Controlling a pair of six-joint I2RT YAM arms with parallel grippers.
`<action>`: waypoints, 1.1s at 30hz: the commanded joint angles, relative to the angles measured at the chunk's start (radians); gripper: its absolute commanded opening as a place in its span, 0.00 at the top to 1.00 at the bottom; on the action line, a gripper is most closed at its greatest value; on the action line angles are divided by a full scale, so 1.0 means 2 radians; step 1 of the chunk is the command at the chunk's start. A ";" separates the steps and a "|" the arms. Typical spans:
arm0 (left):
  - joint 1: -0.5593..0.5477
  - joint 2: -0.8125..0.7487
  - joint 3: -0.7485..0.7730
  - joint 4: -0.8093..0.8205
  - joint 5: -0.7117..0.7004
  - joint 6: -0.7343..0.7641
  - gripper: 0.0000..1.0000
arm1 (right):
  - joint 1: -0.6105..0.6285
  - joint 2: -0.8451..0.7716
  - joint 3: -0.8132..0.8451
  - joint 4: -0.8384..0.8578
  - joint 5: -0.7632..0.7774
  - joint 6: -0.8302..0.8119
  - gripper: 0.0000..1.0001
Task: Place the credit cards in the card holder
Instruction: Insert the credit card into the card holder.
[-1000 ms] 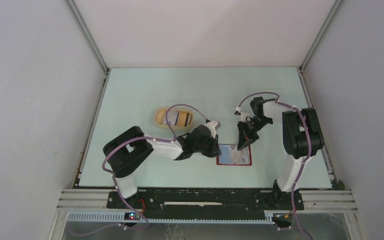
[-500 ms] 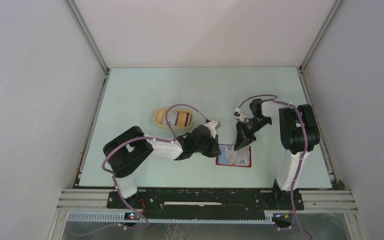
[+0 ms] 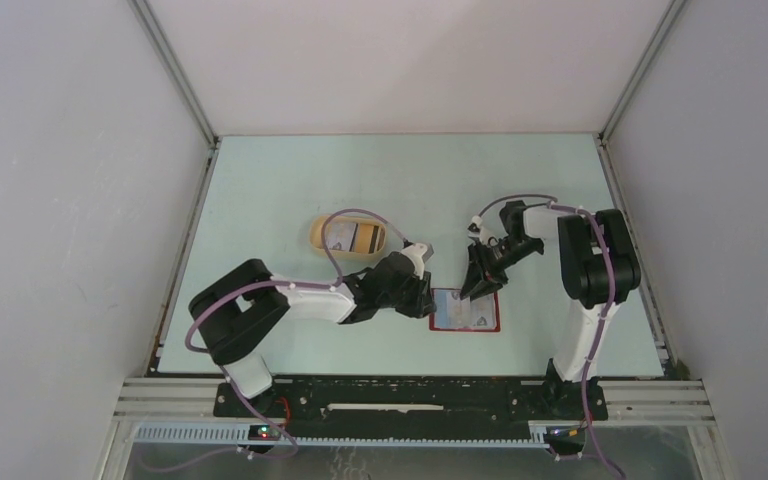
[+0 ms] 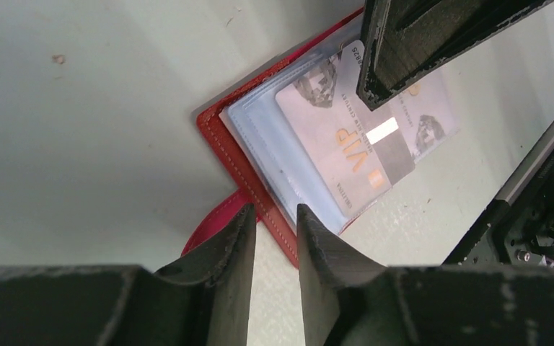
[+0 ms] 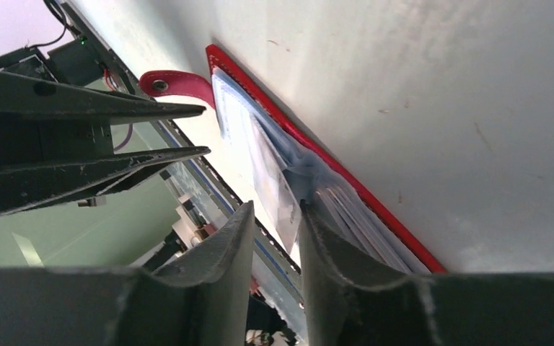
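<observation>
The VIP card sticks out (image 4: 393, 153) of its pocket, so the robot's left gripper should hold the card holder's red edge (image 4: 265, 203) while the right gripper pushes the card in.
The red card holder (image 3: 484, 324) lies open near the table's front, its pale blue pockets up; it also shows in the left wrist view (image 4: 238, 155) and the right wrist view (image 5: 361, 191). My right gripper (image 3: 472, 287) (image 5: 275, 207) is down at its top edge, closed on a pale credit card (image 4: 346, 137) marked VIP with a dark stripe; the card (image 5: 274, 191) runs between the fingers onto the pockets. My left gripper (image 3: 430, 300) (image 4: 274, 216) is narrowly open and empty at the holder's left edge, by the red strap (image 5: 177, 79). More cards (image 3: 360, 238) lie in a dish.
The tan oval dish (image 3: 320, 238) sits behind the left arm, left of centre. The table's front rail and the arm bases lie in front of the holder. The side walls stand at both table edges.
My right gripper has moved left onto the holder with the card. My left arm's elbow has swung left while its gripper stayed at the holder's edge.
</observation>
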 commanded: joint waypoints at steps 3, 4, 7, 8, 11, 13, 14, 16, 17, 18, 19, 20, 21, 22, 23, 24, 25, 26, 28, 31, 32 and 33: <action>0.003 -0.081 -0.023 -0.013 -0.039 0.009 0.64 | -0.012 -0.076 0.020 -0.018 0.009 -0.050 0.57; 0.003 -0.091 -0.027 -0.013 -0.043 0.013 0.64 | -0.013 -0.088 0.019 -0.020 0.015 -0.056 0.56; 0.003 -0.118 -0.045 -0.002 -0.047 0.025 0.64 | -0.019 -0.119 0.019 -0.020 0.033 -0.073 0.56; 0.003 -0.128 -0.055 0.006 -0.047 0.027 0.64 | -0.019 -0.130 0.019 -0.018 0.040 -0.082 0.57; 0.003 -0.147 -0.079 0.020 -0.059 0.034 0.65 | -0.018 -0.158 0.017 -0.014 0.046 -0.102 0.59; 0.003 -0.150 -0.088 0.025 -0.053 0.035 0.68 | -0.008 -0.167 0.014 -0.020 0.059 -0.122 0.63; 0.003 -0.148 -0.091 0.026 -0.053 0.034 0.70 | 0.001 -0.170 0.011 -0.019 0.076 -0.129 0.66; 0.002 -0.140 -0.095 0.026 -0.039 0.031 0.75 | 0.023 -0.176 -0.006 -0.006 0.121 -0.134 0.77; 0.002 -0.131 -0.097 0.028 -0.033 0.029 0.77 | 0.033 -0.174 -0.014 0.000 0.141 -0.133 0.84; 0.002 -0.125 -0.098 0.031 -0.029 0.028 0.79 | 0.040 -0.169 -0.018 0.003 0.155 -0.129 0.90; 0.002 -0.117 -0.098 0.033 -0.024 0.026 0.79 | 0.044 -0.160 -0.019 0.002 0.161 -0.126 0.95; 0.001 -0.111 -0.097 0.035 -0.022 0.024 0.80 | 0.046 -0.151 -0.019 0.002 0.165 -0.122 0.96; 0.001 -0.103 -0.095 0.036 -0.020 0.023 0.80 | 0.050 -0.142 -0.019 0.004 0.174 -0.118 0.97; 0.001 -0.094 -0.092 0.035 -0.017 0.021 0.80 | 0.053 -0.133 -0.019 0.004 0.181 -0.115 0.97; 0.001 -0.085 -0.088 0.037 -0.014 0.021 0.80 | 0.057 -0.126 -0.018 0.004 0.186 -0.113 0.97; 0.001 -0.075 -0.083 0.037 -0.009 0.020 0.80 | 0.060 -0.119 -0.018 0.005 0.190 -0.110 0.97; 0.001 -0.064 -0.077 0.037 -0.004 0.019 0.80 | 0.065 -0.115 -0.018 0.006 0.194 -0.108 0.97; 0.000 -0.053 -0.071 0.037 0.002 0.019 0.80 | 0.072 -0.111 -0.018 0.009 0.202 -0.105 0.97; -0.001 -0.034 -0.060 0.036 0.010 0.017 0.80 | 0.082 -0.105 -0.017 0.015 0.211 -0.098 0.97; -0.001 -0.013 -0.049 0.035 0.018 0.013 0.80 | 0.091 -0.091 -0.011 0.018 0.216 -0.087 0.97; -0.001 -0.008 -0.046 0.035 0.021 0.013 0.80 | 0.095 -0.085 -0.008 0.019 0.214 -0.085 0.97; -0.001 -0.004 -0.043 0.034 0.024 0.013 0.80 | 0.100 -0.082 -0.006 0.019 0.214 -0.082 0.97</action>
